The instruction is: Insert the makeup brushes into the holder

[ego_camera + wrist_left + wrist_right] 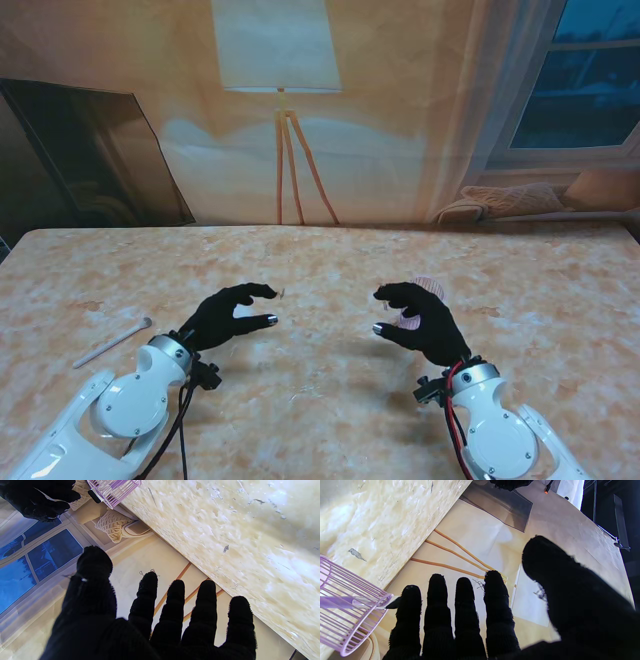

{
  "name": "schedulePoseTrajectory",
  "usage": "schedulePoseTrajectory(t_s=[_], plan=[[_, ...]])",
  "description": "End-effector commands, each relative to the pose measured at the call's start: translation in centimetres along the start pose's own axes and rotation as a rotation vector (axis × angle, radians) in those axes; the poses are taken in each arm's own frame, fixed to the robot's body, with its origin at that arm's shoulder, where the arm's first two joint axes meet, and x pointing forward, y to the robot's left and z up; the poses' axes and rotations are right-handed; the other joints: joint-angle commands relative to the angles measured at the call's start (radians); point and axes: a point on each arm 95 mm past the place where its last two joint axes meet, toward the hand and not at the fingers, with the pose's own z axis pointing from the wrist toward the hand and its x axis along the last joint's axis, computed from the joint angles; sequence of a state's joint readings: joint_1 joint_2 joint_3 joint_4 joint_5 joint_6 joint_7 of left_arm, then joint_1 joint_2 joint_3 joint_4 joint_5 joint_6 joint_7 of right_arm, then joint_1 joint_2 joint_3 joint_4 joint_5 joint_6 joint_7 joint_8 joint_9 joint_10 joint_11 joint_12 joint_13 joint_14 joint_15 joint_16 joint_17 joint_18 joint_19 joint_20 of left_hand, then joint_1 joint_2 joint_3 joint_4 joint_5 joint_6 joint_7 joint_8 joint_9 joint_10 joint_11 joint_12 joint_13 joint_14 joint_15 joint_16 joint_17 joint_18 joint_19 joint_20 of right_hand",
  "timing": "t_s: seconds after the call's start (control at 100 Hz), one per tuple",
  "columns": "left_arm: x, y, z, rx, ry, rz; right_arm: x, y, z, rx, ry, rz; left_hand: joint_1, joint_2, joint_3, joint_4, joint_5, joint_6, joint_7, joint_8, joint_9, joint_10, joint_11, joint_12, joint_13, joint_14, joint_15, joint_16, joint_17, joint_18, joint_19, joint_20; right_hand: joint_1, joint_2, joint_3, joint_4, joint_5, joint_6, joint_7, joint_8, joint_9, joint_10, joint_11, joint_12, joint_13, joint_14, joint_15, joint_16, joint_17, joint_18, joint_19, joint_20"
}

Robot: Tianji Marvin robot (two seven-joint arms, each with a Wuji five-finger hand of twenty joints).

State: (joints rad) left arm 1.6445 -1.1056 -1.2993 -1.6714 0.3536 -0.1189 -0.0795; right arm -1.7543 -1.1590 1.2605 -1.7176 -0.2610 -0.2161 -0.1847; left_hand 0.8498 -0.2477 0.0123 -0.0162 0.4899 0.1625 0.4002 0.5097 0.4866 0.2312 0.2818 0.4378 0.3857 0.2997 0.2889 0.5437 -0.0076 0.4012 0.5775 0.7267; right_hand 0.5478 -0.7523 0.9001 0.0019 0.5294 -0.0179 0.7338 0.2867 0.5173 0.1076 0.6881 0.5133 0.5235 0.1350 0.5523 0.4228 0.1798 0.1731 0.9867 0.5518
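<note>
The pale brush [112,343] should lean with its head out when the robot puts it in, because the lilac-handled brush's dark tip [95,495] sticks out past the holder's rim.
A lilac wire holder [430,289] stands just beyond my right hand [422,322], which partly hides it. The right wrist view shows the holder [350,615] beside my little finger, with a lilac-handled brush [337,602] inside and its dark tip [393,603] poking past the rim. The holder [113,488] and that tip also appear in the left wrist view. Another brush [112,342], pale and thin, lies flat on the table left of my left hand [230,316]. Both hands hover over the table, fingers apart and curled, holding nothing.
The marbled table [320,420] runs back to a printed backdrop with a floor lamp [285,150] and a window. The left table edge is close to the lying brush. My right hand [37,500] shows in the left wrist view.
</note>
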Motion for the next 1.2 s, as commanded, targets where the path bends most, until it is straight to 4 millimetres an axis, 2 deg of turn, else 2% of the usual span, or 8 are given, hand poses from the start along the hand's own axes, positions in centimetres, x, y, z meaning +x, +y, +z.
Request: schedulePoseTrajectory(t_s=[0.0, 0.32, 0.61, 0.78, 0.96, 1.19], plan=[[0.0, 0.2, -0.3, -0.013, -0.002, 0.006, -0.1, -1.1, -0.6, 0.021, -0.009, 0.021, -0.018, 0.011, -0.021, 0.004, -0.018, -0.028, -0.021, -0.006, -0.03, -0.024, -0.014, -0.007, -0.015, -0.024, -0.017, -0.018, -0.003, -0.021, -0.015, -0.023, -0.018, 0.012, -0.014, -0.016, -0.006, 0.006, -0.014, -0.009, -0.025, 0.0, 0.0, -0.129, -0.022, -0.028, -0.008, -0.024, -0.014, -0.005, -0.008, -0.011], [-0.3, -0.8, -1.0, -0.014, -0.016, 0.081, -0.4, -1.6, -0.7, 0.026, -0.007, 0.034, 0.007, -0.002, -0.015, 0.004, -0.016, -0.03, -0.021, -0.009, -0.025, -0.027, -0.01, -0.006, -0.008, -0.024, -0.013, -0.018, -0.002, -0.018, -0.01, -0.028, -0.019, 0.014, -0.012, -0.017, 0.007, 0.012, -0.014, -0.008, -0.021, -0.002, 0.0, -0.13, -0.022, -0.03, -0.007, -0.024, -0.021, -0.003, -0.008, -0.013], [-1.7, -3.8, -3.4, 0.015, -0.107, 0.33, -0.6, -1.2, -0.4, 0.021, 0.001, 0.041, 0.065, -0.024, 0.001, 0.006, -0.015, -0.013, -0.006, -0.007, -0.012, -0.02, 0.007, 0.0, 0.012, -0.017, 0.013, -0.006, 0.012, -0.018, 0.045, -0.005, -0.022, 0.02, -0.013, -0.016, 0.013, 0.011, -0.018, -0.008, -0.017, -0.004, 0.001, -0.129, -0.021, -0.031, -0.004, -0.022, -0.027, -0.001, -0.005, -0.01], [-3.0, -5.4, -5.1, 0.043, -0.194, 0.506, -0.7, -1.1, -0.3, 0.026, -0.002, 0.046, 0.091, -0.036, 0.014, 0.007, -0.006, 0.002, 0.004, -0.006, 0.003, -0.02, 0.024, 0.007, 0.025, -0.014, 0.037, 0.006, 0.016, -0.019, 0.084, 0.005, -0.023, 0.022, -0.016, -0.016, 0.019, 0.012, -0.019, -0.007, -0.014, -0.005, -0.001, -0.129, -0.021, -0.031, -0.005, -0.021, -0.033, 0.001, -0.005, -0.007], [-4.9, -6.3, -6.8, 0.006, -0.306, 0.649, -0.7, -0.9, -0.2, 0.028, 0.002, 0.039, 0.095, -0.051, 0.026, 0.008, 0.001, 0.007, 0.003, -0.01, -0.001, -0.02, 0.028, 0.013, 0.022, -0.017, 0.044, 0.009, 0.011, -0.017, 0.098, 0.002, -0.024, 0.025, -0.018, -0.016, 0.024, 0.012, -0.022, -0.006, -0.011, -0.006, -0.002, -0.129, -0.019, -0.031, -0.005, -0.02, -0.034, 0.003, -0.006, -0.004], [-7.7, -7.3, -7.3, 0.024, -0.436, 0.78, -0.8, -0.8, -0.1, 0.036, -0.005, 0.036, 0.094, -0.056, 0.057, 0.008, -0.013, 0.024, 0.004, -0.01, -0.021, -0.02, 0.044, 0.032, 0.009, -0.024, 0.059, 0.021, -0.003, -0.02, 0.11, -0.006, -0.025, 0.028, -0.02, -0.015, 0.026, 0.012, -0.024, -0.005, -0.01, -0.006, -0.004, -0.128, -0.021, -0.032, -0.008, -0.02, -0.039, 0.003, -0.008, -0.002]])
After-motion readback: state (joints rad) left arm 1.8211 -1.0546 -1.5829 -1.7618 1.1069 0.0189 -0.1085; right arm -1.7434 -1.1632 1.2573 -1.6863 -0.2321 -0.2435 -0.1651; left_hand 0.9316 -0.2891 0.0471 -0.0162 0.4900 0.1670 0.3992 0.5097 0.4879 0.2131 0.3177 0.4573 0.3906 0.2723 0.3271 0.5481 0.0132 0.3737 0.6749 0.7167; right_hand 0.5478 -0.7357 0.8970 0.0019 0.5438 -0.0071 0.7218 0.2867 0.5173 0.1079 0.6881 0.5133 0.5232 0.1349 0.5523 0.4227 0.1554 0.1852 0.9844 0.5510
